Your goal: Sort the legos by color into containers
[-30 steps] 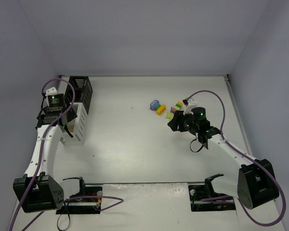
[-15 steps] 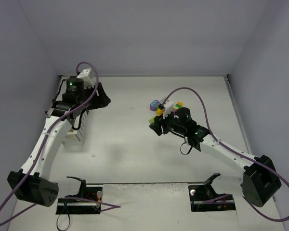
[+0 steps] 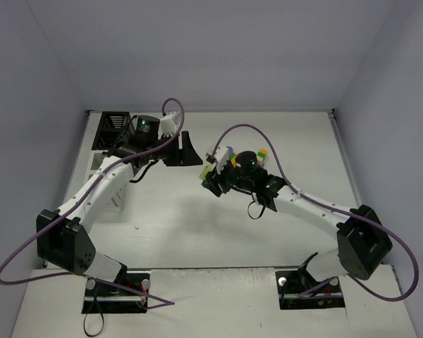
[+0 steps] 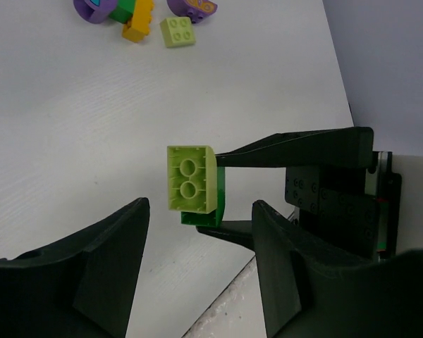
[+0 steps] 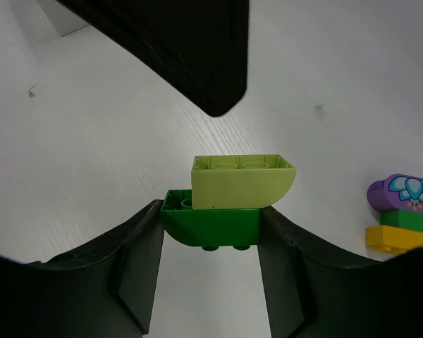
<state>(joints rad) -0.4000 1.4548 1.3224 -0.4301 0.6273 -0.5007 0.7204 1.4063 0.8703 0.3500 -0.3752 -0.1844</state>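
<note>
I need to pull the light green brick off with my left gripper first, because it is stuck on the dark green brick (image 5: 225,209) in my right gripper.
My right gripper (image 5: 210,232) is shut on a dark green brick (image 5: 211,224) with a light green brick (image 5: 241,182) stuck on top, held above the table. In the top view this gripper (image 3: 210,177) is left of the lego pile. My left gripper (image 4: 201,271) is open and empty. The stacked bricks (image 4: 190,177) hang just ahead of its jaws, not between them. In the top view the left gripper (image 3: 192,153) is close beside the right one. Loose legos lie at the back: purple (image 4: 92,8), yellow (image 4: 137,21), light green (image 4: 178,31). The black bin (image 3: 113,121) and a white bin (image 3: 97,163) stand far left.
A purple piece with a flower print (image 5: 402,193) sits stacked on green and yellow bricks (image 5: 400,238) right of my right gripper. Another yellow-green brick (image 3: 262,152) lies behind the right arm. Purple cables loop over both arms. Walls close the table on three sides.
My left arm swung right from the bins to the table's middle. My right arm moved left, away from the pile, carrying the green stacked bricks. The two grippers now meet.
</note>
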